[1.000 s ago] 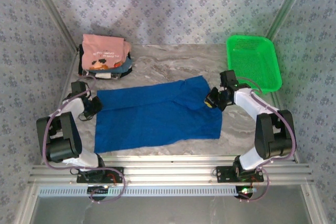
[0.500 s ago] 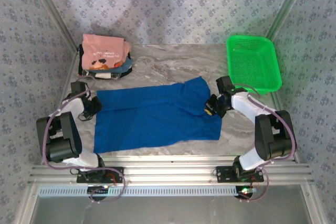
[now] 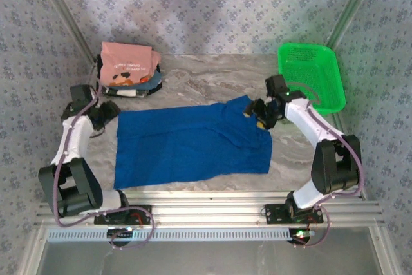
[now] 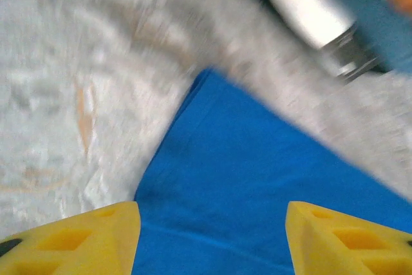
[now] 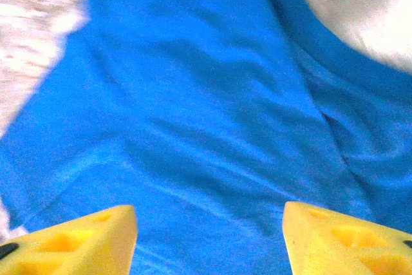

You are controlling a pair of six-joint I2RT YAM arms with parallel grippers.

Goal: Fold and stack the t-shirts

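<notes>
The t-shirt's near edge [image 3: 161, 183] is close to the table's front edge, so my left gripper and my right gripper should pull its far corners [image 3: 124, 115] outward before they fold it.
A royal-blue t-shirt [image 3: 193, 143] lies spread flat in the middle of the marble table, its right sleeve area rumpled. My left gripper [image 3: 106, 113] hovers at the shirt's far-left corner. In the left wrist view the left gripper [image 4: 212, 239] is open, its yellow fingertips [image 4: 77, 236] wide apart above the blue cloth [image 4: 257, 178]. My right gripper [image 3: 255, 110] is over the shirt's far-right corner. The right wrist view shows the right gripper [image 5: 209, 239] open above wrinkled blue cloth [image 5: 206, 94]. A stack of folded t-shirts [image 3: 129, 69], salmon-pink on top, sits at the back left.
A green mesh basket [image 3: 310, 76] stands at the back right, just behind the right arm. Bare marble table [image 3: 212, 78] runs between the stack and the basket. Patterned walls close in the back and both sides.
Both grippers have opened and let go of the blue shirt's far corners. The left arm has swung up and back; the right gripper has shifted toward the far side.
</notes>
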